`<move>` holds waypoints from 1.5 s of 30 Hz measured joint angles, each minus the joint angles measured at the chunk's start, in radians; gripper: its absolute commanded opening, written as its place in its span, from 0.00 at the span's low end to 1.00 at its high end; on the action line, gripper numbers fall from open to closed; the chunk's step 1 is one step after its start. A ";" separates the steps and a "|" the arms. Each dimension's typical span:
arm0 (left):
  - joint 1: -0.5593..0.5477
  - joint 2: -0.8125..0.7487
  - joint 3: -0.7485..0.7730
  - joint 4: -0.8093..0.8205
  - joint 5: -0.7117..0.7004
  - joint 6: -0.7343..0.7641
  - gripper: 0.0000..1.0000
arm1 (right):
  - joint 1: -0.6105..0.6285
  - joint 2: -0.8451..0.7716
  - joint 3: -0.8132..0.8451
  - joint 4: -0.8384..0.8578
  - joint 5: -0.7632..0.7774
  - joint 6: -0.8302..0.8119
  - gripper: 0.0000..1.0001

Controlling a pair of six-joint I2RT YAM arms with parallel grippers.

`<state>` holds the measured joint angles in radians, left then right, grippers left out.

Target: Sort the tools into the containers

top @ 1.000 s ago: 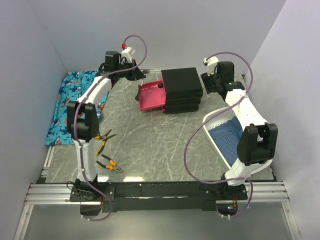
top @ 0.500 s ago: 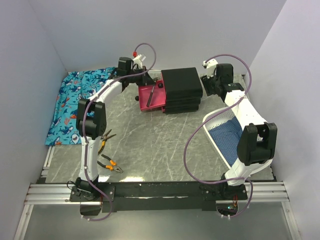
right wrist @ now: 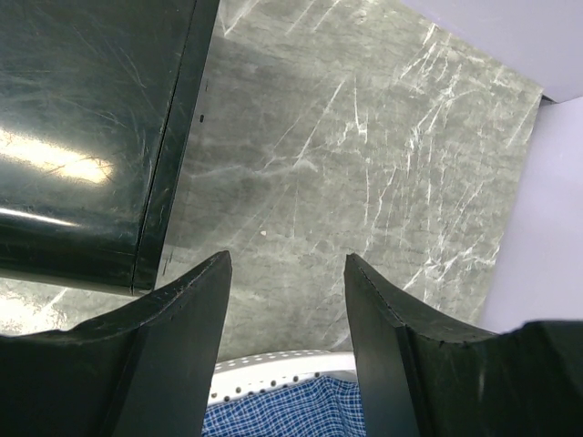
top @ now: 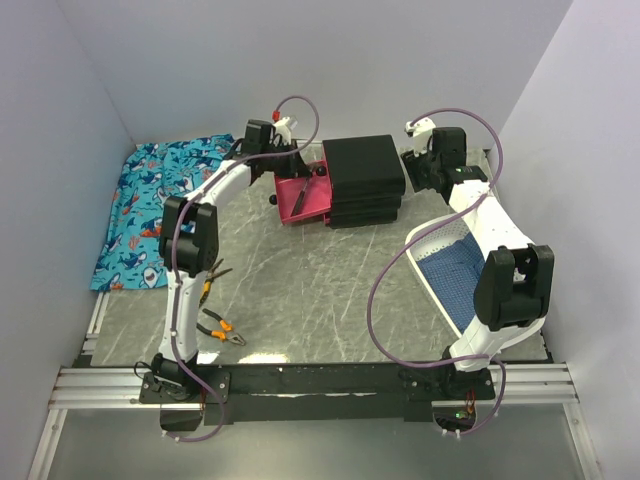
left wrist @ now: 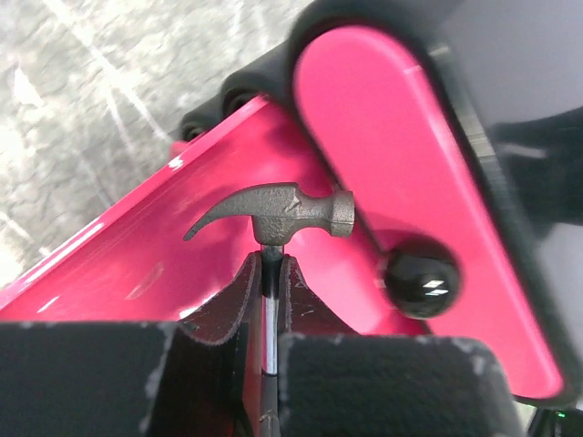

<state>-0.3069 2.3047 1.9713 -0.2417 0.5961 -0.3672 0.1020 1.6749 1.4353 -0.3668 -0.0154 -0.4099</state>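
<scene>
The robot should leave the hammer inside, close the drawer and steady the cabinet's top (top: 363, 165) with its right gripper, because the open magenta drawer (top: 315, 204) covers the cabinet's lower front.
My left gripper (top: 297, 170) is shut on the steel hammer (left wrist: 273, 212) and holds it over the open magenta drawer (top: 300, 195) of the black cabinet (top: 362, 180). In the left wrist view the hammer head hangs just above the drawer floor (left wrist: 146, 264), next to the black round knob (left wrist: 420, 276). Two orange-handled pliers (top: 210, 276) (top: 220, 328) lie on the table at the near left. My right gripper (right wrist: 287, 273) is open and empty, right of the cabinet (right wrist: 82, 137). No screwdrivers are in view.
A shark-patterned blue cloth (top: 140, 205) lies at the far left. A white perforated basket (top: 440, 262) with blue checked cloth stands at the right; its rim shows in the right wrist view (right wrist: 273, 369). Walls enclose the table on three sides.
My left gripper has moved right with the hammer, from the far left of the drawer to over the open drawer. The right arm has not moved.
</scene>
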 measured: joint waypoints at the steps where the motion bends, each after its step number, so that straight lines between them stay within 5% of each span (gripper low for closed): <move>1: 0.000 0.004 0.000 -0.006 -0.006 0.006 0.13 | 0.000 0.000 0.000 0.000 0.000 0.000 0.61; 3: 0.000 0.014 0.006 -0.018 -0.018 0.015 0.19 | 0.000 0.000 0.000 0.000 0.000 0.000 0.61; 5: 0.000 0.023 0.014 -0.027 -0.023 0.027 0.43 | 0.000 0.000 0.000 0.000 0.000 0.000 0.61; 10: -0.001 0.025 0.032 -0.033 -0.015 0.067 0.72 | 0.000 0.000 0.000 -0.001 0.000 0.001 0.61; 17: 0.005 -0.001 0.042 -0.045 -0.026 0.085 0.78 | 0.000 0.000 0.006 -0.003 -0.001 0.001 0.61; 18: 0.009 -0.016 0.042 -0.058 -0.037 0.085 0.77 | 0.000 0.000 0.006 -0.003 -0.001 0.001 0.61; 21: 0.028 -0.119 -0.022 -0.064 -0.091 0.076 0.54 | 0.000 0.000 0.006 -0.003 -0.001 0.002 0.61; 22: 0.041 -0.180 -0.076 -0.059 -0.117 0.071 0.21 | 0.000 0.000 0.006 -0.002 -0.001 0.002 0.61; 23: 0.057 -0.243 -0.134 -0.046 -0.135 0.064 0.03 | 0.000 0.000 0.006 -0.001 -0.002 0.002 0.60; 27: 0.157 -0.387 -0.248 -0.005 -0.166 0.063 0.01 | 0.000 0.001 0.006 0.000 -0.002 0.008 0.55; 31: 0.232 -0.354 -0.273 0.036 -0.187 0.092 0.01 | 0.000 0.021 0.029 0.004 0.018 0.013 0.50; 37: 0.218 -0.189 -0.275 0.027 -0.192 0.126 0.01 | -0.002 0.069 0.080 0.045 0.090 0.027 0.42; 45: 0.167 -0.121 -0.268 -0.005 -0.139 0.141 0.01 | -0.009 0.187 0.146 0.024 0.027 0.022 0.16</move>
<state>-0.1394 2.1841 1.7031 -0.2470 0.4572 -0.2260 0.0929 1.8622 1.5810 -0.3424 0.0113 -0.3882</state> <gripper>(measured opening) 0.018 0.239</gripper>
